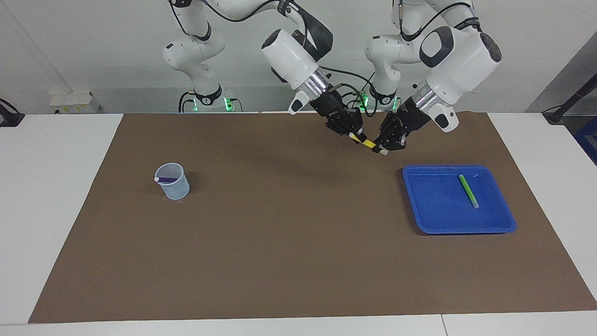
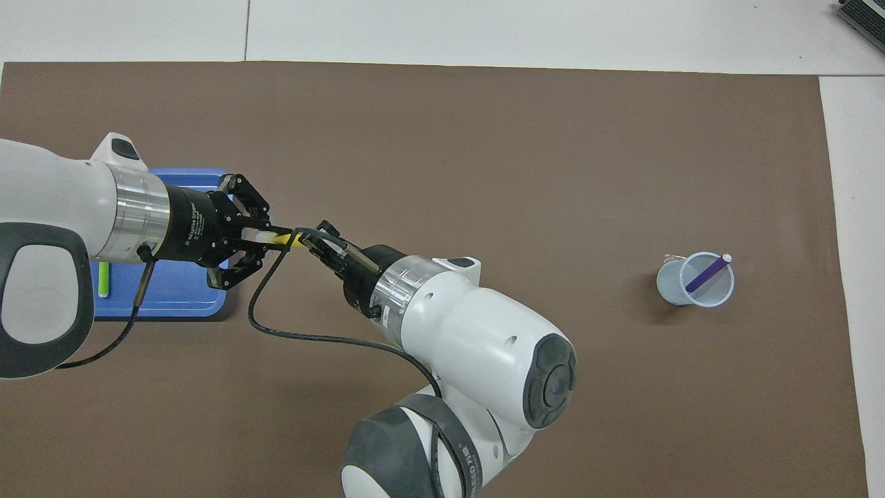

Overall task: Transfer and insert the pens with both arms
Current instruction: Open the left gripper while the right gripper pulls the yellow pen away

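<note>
The yellow pen [image 2: 287, 240] is in both my grippers, so my left gripper should open and retreat toward the green pen [image 1: 468, 191] to let my right gripper reach the cup.
A yellow pen [image 1: 366, 142] hangs in the air between both grippers, over the brown mat beside the blue tray [image 1: 433, 210]. My left gripper [image 1: 383, 145] is shut on its whitish end. My right gripper [image 1: 355, 133] grips its other end. In the overhead view the yellow pen [image 2: 285, 240] bridges the left gripper [image 2: 266, 237] and the right gripper [image 2: 311, 241]. A green pen [image 1: 468, 190] lies in the tray. A purple pen [image 1: 165, 179] leans inside a pale blue cup [image 1: 176, 187] toward the right arm's end of the table.
The brown mat [image 1: 289, 242] covers most of the white table. In the overhead view the left arm hides much of the tray [image 2: 173, 297]; the green pen [image 2: 103, 280] peeks out beside the arm. The cup [image 2: 693, 289] holds the purple pen [image 2: 706, 272].
</note>
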You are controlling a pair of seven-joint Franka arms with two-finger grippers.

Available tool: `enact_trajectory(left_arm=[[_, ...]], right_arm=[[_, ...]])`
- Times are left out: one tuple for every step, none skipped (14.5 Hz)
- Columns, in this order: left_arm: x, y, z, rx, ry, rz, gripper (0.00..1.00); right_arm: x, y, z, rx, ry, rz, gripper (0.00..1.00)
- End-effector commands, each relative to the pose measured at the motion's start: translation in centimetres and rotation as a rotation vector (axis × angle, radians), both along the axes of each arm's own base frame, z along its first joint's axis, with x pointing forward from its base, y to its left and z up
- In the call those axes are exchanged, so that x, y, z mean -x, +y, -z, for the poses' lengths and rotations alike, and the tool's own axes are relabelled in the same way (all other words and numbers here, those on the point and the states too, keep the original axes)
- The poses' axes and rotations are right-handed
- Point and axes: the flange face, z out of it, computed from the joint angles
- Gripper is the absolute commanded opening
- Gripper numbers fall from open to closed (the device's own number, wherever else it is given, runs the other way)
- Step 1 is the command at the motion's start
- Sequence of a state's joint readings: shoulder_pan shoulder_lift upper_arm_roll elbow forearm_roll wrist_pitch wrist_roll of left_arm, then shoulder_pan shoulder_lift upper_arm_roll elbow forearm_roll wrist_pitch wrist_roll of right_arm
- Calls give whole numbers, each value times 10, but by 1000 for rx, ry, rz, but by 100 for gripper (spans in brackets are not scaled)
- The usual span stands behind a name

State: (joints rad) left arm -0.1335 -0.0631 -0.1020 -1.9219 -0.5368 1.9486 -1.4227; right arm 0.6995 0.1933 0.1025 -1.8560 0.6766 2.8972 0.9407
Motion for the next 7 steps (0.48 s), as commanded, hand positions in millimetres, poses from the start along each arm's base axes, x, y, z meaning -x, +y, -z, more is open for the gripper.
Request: enact_trajectory(left_arm=[[12,0,-5,7,-16,53,32],[12,0,-5,7,-16,53,56],[12,0,-5,7,-16,52,72],[12,0,-6,7,-19,51,73],[12,1,-6,7,-17,50,75],[12,1,-6,7,-20,52,75],[12,1,-6,6,-25,64,75]], right_arm=[[-20,-15,7,-10,-14,51,0],[-21,-16,7,-9,-11,51,0],[-21,-16,8,-4,-11,45,0],[-22,-17,8,8,-20,32,0],[-23,-18,10,20,-16,14,0],[-27,-23,12,39,-7,-6,0],[-29,-28,14,67,-12,-48,0]])
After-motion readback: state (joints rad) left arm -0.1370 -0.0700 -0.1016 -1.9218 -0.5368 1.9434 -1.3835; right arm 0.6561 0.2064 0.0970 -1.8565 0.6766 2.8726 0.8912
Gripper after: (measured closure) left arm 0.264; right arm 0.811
